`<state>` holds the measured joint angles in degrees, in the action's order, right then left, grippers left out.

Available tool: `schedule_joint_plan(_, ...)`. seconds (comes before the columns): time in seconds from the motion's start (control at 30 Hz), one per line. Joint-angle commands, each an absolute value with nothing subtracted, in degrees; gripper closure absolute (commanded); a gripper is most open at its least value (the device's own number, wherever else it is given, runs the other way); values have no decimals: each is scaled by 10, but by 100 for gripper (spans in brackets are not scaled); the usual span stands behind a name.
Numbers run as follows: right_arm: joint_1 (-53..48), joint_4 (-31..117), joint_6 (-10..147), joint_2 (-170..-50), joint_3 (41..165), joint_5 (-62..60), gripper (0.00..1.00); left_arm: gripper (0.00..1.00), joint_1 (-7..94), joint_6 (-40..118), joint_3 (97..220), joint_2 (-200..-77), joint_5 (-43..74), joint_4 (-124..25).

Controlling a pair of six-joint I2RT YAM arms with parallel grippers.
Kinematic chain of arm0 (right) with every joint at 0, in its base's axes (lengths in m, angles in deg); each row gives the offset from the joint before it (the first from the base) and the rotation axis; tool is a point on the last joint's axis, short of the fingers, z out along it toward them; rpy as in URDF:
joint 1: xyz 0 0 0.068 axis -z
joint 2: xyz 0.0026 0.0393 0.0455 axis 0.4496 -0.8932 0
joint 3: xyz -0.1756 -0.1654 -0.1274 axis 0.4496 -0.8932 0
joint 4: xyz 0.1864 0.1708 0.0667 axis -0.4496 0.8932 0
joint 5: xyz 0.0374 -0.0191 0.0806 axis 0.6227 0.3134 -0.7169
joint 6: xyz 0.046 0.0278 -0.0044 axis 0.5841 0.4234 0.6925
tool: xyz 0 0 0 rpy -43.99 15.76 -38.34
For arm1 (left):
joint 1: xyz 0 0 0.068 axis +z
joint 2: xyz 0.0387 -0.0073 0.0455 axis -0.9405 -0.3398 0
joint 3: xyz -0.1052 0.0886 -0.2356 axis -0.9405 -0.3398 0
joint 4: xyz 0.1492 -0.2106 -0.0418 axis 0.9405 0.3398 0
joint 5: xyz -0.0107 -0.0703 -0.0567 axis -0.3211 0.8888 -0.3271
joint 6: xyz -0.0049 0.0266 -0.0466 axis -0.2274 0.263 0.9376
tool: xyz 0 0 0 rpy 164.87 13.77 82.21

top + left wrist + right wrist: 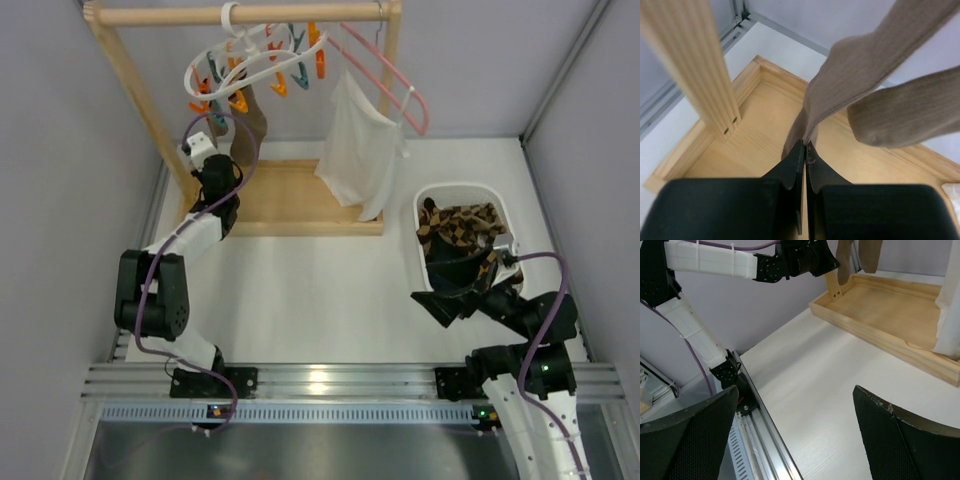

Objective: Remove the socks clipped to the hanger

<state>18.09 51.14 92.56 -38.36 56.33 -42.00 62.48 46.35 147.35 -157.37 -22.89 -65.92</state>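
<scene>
My left gripper is holding the long brown sock's lower end near the wooden post (pixel 172 158). It should pull the sock away toward the white cloth (pixel 358 150).
The white oval hanger (pixel 243 66) hangs by its hook on the wooden rail, with orange and teal clothespins (pixel 300 62) dangling from it. Two brown socks (pixel 250 118) with striped cuffs hang from its left side. In the left wrist view they are one long sock (pixel 855 70) and a second toe end (pixel 910 110). My left gripper (pixel 805 146) is shut on the lower end of the long sock, just above the wooden base; it also shows in the top view (pixel 237 150). My right gripper (pixel 795 435) is open and empty over the table, beside the basket (pixel 440 303).
A white basket (pixel 420 205) at the right holds argyle and black socks (pixel 462 232). A pink wire hanger (pixel 385 75) carries a white cloth (pixel 360 150). The wooden rack has a post (pixel 695 65) and a tray base (pixel 760 150).
</scene>
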Motion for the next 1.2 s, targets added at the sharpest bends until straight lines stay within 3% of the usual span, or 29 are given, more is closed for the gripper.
schedule_joint_plan(0.0, 172, 482, 944, -386, 574, -414, 8, 100, 603, 542, 1421, -1503, -303, -693)
schedule_joint_plan(0.47, 173, 517, 942, -381, 613, -407, 9, 100, 401, 586, 1261, -1306, -506, -692)
schedule_joint_plan(0.7, 172, 513, 943, -405, 638, -399, 10, 100, 306, 534, 1264, -1304, -579, -692)
schedule_joint_plan(0.9, 172, 551, 910, -464, 690, -379, 13, 100, 316, 468, 1338, -1352, -548, -690)
schedule_joint_plan(1.17, 171, 536, 909, -475, 687, -384, 13, 100, 344, 449, 1353, -1325, -498, -689)
